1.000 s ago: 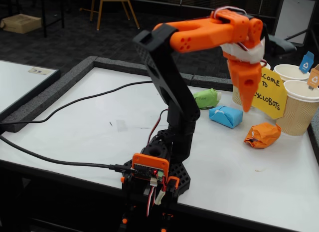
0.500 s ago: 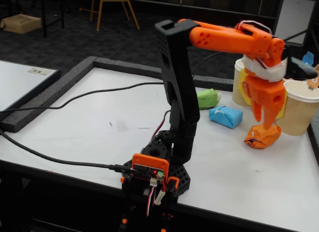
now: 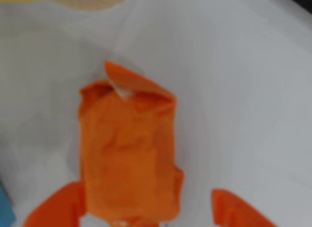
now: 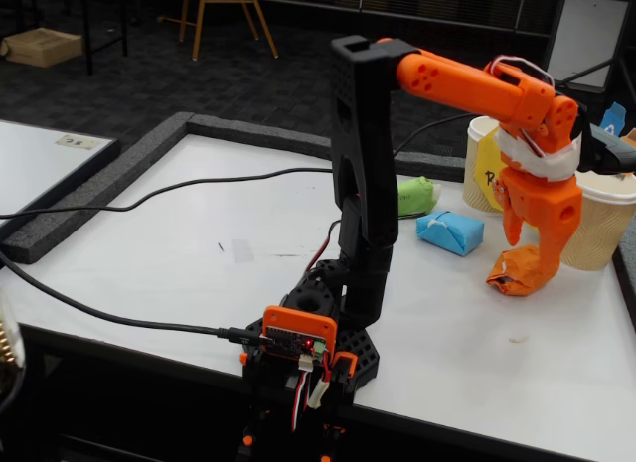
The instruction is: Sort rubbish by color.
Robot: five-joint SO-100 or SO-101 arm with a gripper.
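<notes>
The wad's flap (image 3: 138, 81) sticks up from the wad's creased body. The orange paper wad (image 3: 129, 156) will therefore wrinkle up and keep its flap sticking out when I lift it.
The orange paper wad (image 4: 519, 271) lies on the white table at the right, in front of the cups. My gripper (image 4: 530, 255) has come down over it, jaws open, one orange finger on each side. In the wrist view the orange wad (image 3: 126, 158) fills the middle. The left finger (image 3: 58, 207) sits against it, and the right finger (image 3: 239, 212) stands apart from it with a gap. My gripper (image 3: 146, 215) is not closed on it. The light blue wad (image 4: 450, 231) and the green wad (image 4: 417, 196) lie to the left of the orange one.
Beige ribbed paper cups (image 4: 606, 219) stand right behind the gripper, another cup (image 4: 482, 164) further left with the yellow sign partly hidden by the arm. A grey foam border (image 4: 119, 174) rims the table. A black cable (image 4: 149, 199) runs across the left side.
The arm swung to the right from above the blue wad and dropped lower. The open gripper now straddles the orange wad. The wads have not moved.
</notes>
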